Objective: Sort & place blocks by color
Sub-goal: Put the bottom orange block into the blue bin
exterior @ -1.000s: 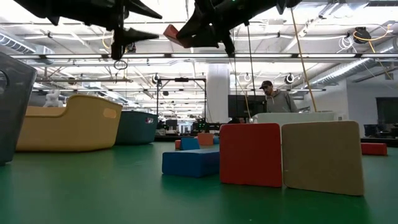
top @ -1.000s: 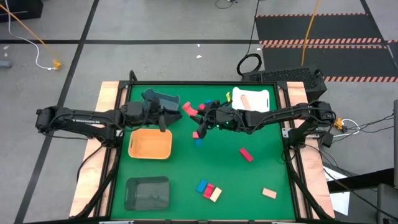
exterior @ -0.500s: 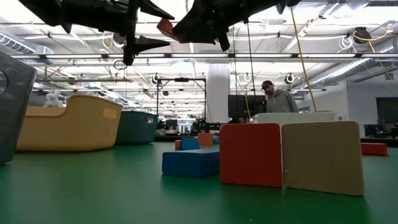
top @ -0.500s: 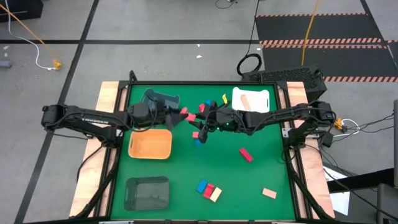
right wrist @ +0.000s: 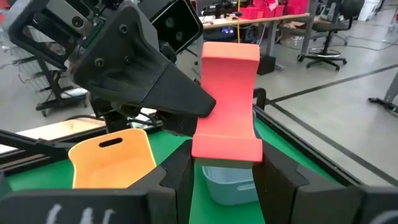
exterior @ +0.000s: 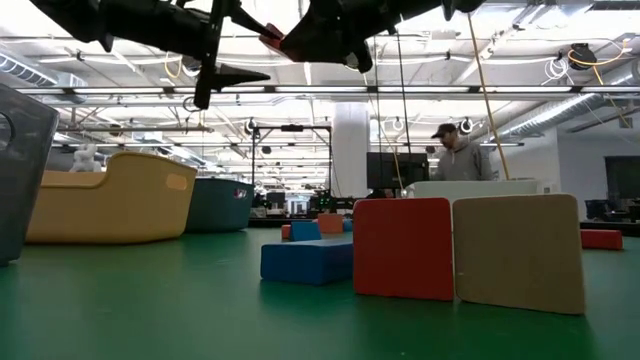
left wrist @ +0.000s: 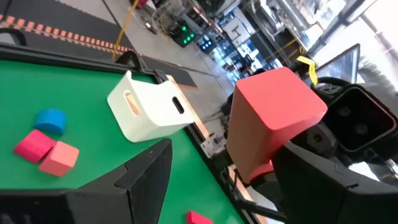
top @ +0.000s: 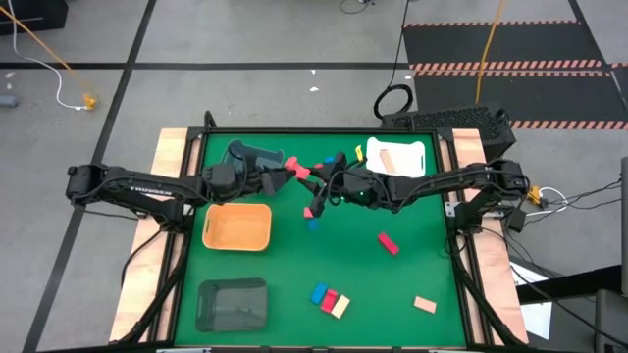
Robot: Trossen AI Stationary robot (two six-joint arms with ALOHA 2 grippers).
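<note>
I should center my open left gripper on the block (right wrist: 227,96) before I close it, as the red block's loose end (left wrist: 281,99) is beside one of its fingers.
A red block (top: 291,166) hangs high over the table's far middle, with my right gripper (top: 307,177) shut on it. My left gripper (top: 279,175) faces it from the table's left, open. Its two fingers (exterior: 243,73) stand above and below the block's free end (left wrist: 273,106); I cannot tell whether they touch it. Loose blocks lie on the green table: a red one (top: 389,243), a blue, red and cream group (top: 330,300), a tan one (top: 425,305), and a red and a blue one (top: 310,218) below the grippers. My right gripper pinches the red block's near end (right wrist: 227,149) between its two fingers. The fingers come in level from the table's right and lie along the block. The block sticks out past the fingertips toward the left gripper, lifted clear of the table.
An orange tray (top: 236,226) sits under the left arm, a blue-grey tray (top: 251,154) behind it, a dark grey tray (top: 233,304) at the near left. A white tray (top: 397,157) at the far right holds a tan block. A person (exterior: 462,152) stands beyond the table.
My left gripper has gone toward the table's right, up to the held red block, rolling as it went, and has opened wider so that its fingers now flank the block's free end. My right gripper has stayed in place and rolled a little with the block.
</note>
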